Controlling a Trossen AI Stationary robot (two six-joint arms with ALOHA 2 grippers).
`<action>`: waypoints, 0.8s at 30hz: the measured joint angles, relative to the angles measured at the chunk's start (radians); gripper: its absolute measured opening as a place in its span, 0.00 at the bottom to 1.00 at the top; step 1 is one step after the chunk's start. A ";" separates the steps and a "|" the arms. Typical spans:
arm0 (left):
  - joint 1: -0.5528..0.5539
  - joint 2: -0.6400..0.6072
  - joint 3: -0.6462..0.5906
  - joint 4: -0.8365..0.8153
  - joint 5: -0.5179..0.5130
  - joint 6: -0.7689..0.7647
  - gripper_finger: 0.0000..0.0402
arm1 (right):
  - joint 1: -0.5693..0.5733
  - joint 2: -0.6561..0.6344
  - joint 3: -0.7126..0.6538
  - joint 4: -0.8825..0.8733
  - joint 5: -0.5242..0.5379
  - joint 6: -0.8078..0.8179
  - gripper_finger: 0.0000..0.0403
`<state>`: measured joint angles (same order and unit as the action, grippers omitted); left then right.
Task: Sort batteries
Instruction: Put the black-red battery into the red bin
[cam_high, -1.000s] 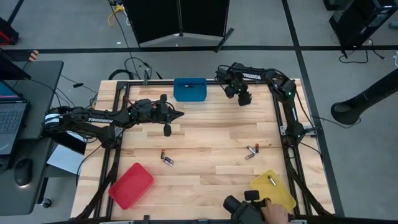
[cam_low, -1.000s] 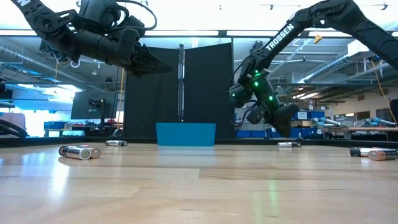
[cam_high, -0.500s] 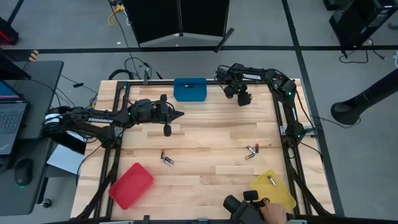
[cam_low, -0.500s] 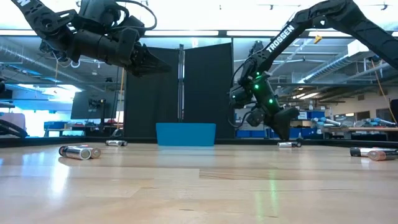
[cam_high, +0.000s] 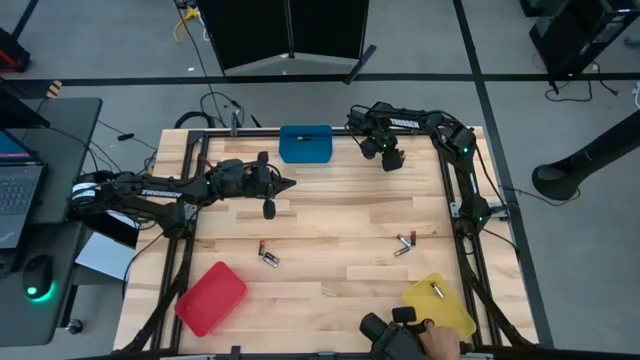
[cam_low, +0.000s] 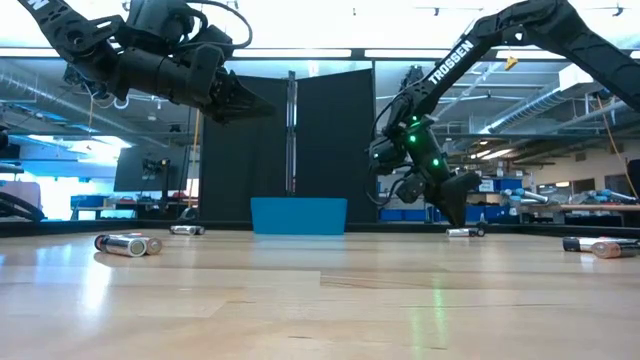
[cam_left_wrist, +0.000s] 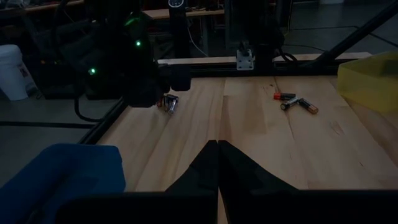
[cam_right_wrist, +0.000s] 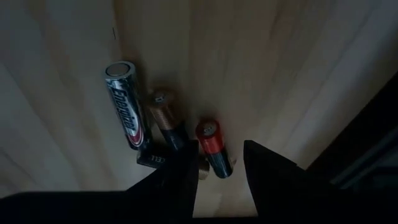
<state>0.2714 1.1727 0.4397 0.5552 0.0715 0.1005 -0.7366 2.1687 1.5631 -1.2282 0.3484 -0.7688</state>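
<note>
The red-topped battery (cam_right_wrist: 214, 148) lies far across from the red bin, so next my right gripper picks it up and passes it to my left gripper (cam_high: 297, 183).
Four batteries lie close together on the wood near the table's far right. In the right wrist view they are a silver one (cam_right_wrist: 127, 104), two copper-topped dark ones (cam_right_wrist: 166, 118) and a red-topped one (cam_right_wrist: 214, 148). My right gripper (cam_right_wrist: 221, 163) (cam_high: 392, 162) hangs open just above them, pointing steeply down. Its fingers stand on either side of the red-topped battery. My left gripper (cam_high: 286, 183) (cam_left_wrist: 217, 163) is shut on nothing and hovers level above the table's left half. More batteries lie at mid-table left (cam_high: 268, 254) and right (cam_high: 404, 242).
A blue bin (cam_high: 305, 143) stands at the far edge, a red bin (cam_high: 211, 297) at the near left, and a yellow bin (cam_high: 445, 310) holding a battery (cam_high: 436, 291) at the near right. A person's hand (cam_high: 442, 342) shows at the near edge. The table's frame rail (cam_high: 452, 190) runs along the right side.
</note>
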 joint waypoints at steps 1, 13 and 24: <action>0.000 0.000 0.000 0.000 0.000 0.000 0.02 | -0.003 0.011 0.000 -0.010 0.002 0.003 0.35; 0.001 0.000 0.000 0.000 0.000 0.000 0.02 | 0.001 0.070 0.007 -0.003 0.126 0.005 0.32; 0.002 0.000 0.000 0.000 0.000 -0.001 0.02 | 0.000 0.070 0.007 -0.006 0.138 -0.002 0.13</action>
<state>0.2729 1.1725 0.4397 0.5549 0.0711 0.0998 -0.7367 2.2383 1.5700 -1.2346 0.4862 -0.7704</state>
